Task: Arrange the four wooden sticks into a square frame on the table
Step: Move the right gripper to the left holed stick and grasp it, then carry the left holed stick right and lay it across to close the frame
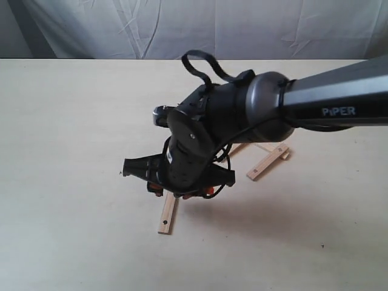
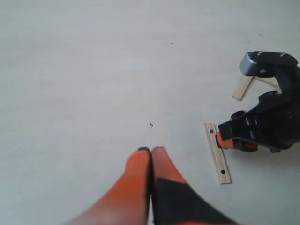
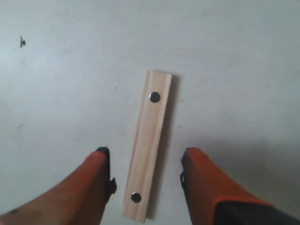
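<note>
The stick (image 1: 167,217) lies clear of the other sticks, in the open gap, so my right gripper carries on going down until its fingers close across the holed stick's narrow width (image 3: 144,161).
One holed wooden stick (image 3: 150,145) lies flat on the table (image 1: 73,121) between the fingers of my right gripper (image 3: 146,154), which is open and straddles it without touching. In the exterior view that stick (image 1: 168,215) pokes out below the right gripper (image 1: 182,193). A second holed stick (image 1: 267,162) lies to the right, and the ends of plain sticks (image 1: 274,150) show beside it, partly hidden by the arm. My left gripper (image 2: 151,150) is shut on nothing, over bare table to the side of the holed stick (image 2: 217,153). No square frame shows.
The right arm (image 1: 327,103) reaches across the middle from the right and hides much of the stick group. A wrinkled white cloth (image 1: 212,27) hangs behind the table's far edge. A plain stick (image 2: 242,88) peeks out beyond the right gripper's body.
</note>
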Robot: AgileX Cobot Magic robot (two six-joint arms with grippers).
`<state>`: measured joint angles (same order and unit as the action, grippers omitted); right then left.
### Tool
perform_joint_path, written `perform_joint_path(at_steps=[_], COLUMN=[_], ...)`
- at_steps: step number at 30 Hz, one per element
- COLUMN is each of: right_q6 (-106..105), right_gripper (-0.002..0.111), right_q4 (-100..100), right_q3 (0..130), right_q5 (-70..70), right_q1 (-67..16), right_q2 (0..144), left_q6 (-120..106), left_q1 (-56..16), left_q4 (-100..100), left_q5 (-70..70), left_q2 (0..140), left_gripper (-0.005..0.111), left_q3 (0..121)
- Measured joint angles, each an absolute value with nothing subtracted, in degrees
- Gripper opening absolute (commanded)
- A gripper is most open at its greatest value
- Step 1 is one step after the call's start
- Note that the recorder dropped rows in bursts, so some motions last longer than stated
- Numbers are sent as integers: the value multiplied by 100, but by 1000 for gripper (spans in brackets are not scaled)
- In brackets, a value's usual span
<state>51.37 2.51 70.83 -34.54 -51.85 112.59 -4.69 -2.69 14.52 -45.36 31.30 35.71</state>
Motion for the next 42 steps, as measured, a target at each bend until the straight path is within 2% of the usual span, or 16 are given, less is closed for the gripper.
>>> perform_joint_path(at_steps=[15,17,22,31,42], right_q6=[5269,5269,5269,5157,2898], right_gripper=[47,40,0,0,0], right_q4=[33,33,96,108,247], right_q3=[7337,7431,7507,7533,7480], right_q5=[-3222,-3321,-3544,-3642,-4216], right_q1=[-5316,-5316,-5316,-5298,-4222], right_q2=[11904,11971,12032,12025,11211], left_q6=[-469,-469,-469,-469,-469], left_q1=[-269,-269,-269,-269,-269], left_q4=[1462,1462,1462,1462,1462], left_q5=[-4536,-4536,-4536,-4536,-4536], left_q2=[3130,3130,3130,3130,3130], left_gripper=[0,0,0,0,0], left_q3=[3571,3571,3571,3571,3571])
